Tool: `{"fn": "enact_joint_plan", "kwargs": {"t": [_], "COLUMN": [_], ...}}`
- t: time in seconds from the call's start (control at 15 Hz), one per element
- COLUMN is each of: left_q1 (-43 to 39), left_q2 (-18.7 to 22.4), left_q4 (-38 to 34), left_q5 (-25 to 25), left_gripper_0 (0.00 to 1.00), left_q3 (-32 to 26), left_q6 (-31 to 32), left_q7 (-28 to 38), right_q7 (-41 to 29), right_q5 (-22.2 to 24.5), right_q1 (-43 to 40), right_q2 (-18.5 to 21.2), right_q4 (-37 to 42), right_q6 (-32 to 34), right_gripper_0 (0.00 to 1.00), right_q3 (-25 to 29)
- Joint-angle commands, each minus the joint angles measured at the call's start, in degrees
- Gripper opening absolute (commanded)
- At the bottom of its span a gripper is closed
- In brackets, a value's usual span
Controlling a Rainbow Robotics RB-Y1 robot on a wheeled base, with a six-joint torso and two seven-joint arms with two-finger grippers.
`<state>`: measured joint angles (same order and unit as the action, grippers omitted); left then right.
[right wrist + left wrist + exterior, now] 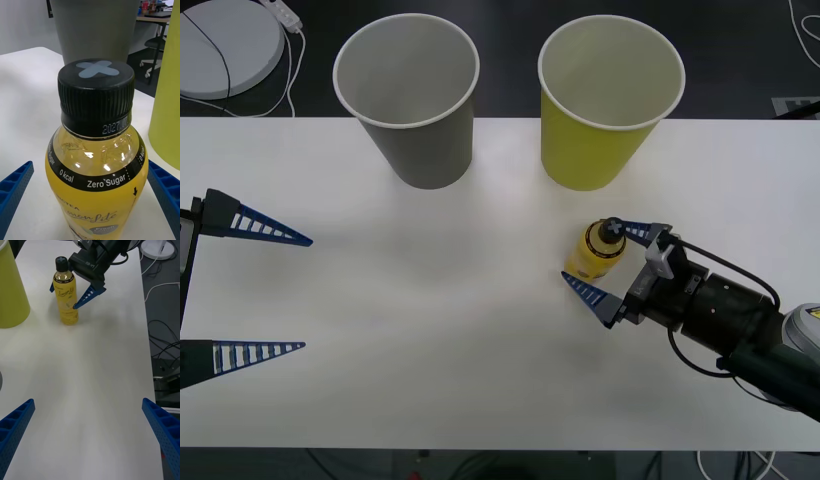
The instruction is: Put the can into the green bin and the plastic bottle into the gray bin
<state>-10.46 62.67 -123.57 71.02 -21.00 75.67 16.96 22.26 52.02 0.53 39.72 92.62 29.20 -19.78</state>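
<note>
The gray bin's wide opening [406, 70] leaves lots of space around the slim plastic bottle [595, 251], so the bottle will tip against the side of the bin when I drop it in.
The plastic bottle [598, 250] stands upright on the white table, yellow-labelled with a black cap, in front of the green bin [605, 110]. My right gripper [592, 252] is open around it, one blue finger on each side of its body. In the right wrist view the bottle [95, 150] sits between the fingers [15, 191], with a gap on at least one side. The gray bin [415, 100] stands upright left of the green one. My left gripper [307, 294] is open at the table's left side, holding nothing. The can is out of view.
Both bins stand near the table's [440, 320] far edge, with a gap between them. A white round device [225, 45] with a cable lies on the floor beyond the far left corner. Bare table stretches between the two grippers.
</note>
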Motion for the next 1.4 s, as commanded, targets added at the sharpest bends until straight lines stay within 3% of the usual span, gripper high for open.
{"fn": "enact_joint_plan", "kwargs": {"t": [0.07,0.87,1.4], "left_q1": [0.0,0.0,0.0], "left_q2": [0.0,0.0,0.0], "left_q4": [0.0,0.0,0.0], "left_q5": [0.0,0.0,0.0], "left_gripper_0": [1.00,1.00,1.00], "left_q3": [0.0,0.0,0.0], "left_q6": [0.0,0.0,0.0], "left_q7": [0.0,0.0,0.0], "right_q7": [-0.1,-0.4,-0.8], "right_q5": [0.0,-1.7,-6.1], "right_q1": [0.1,0.1,-0.4], "right_q2": [0.0,0.5,4.8], "right_q4": [0.0,0.0,3.4], "right_q6": [0.2,1.6,3.5], "right_gripper_0": [0.00,0.00,0.00], "right_q3": [0.0,0.4,1.8]}}
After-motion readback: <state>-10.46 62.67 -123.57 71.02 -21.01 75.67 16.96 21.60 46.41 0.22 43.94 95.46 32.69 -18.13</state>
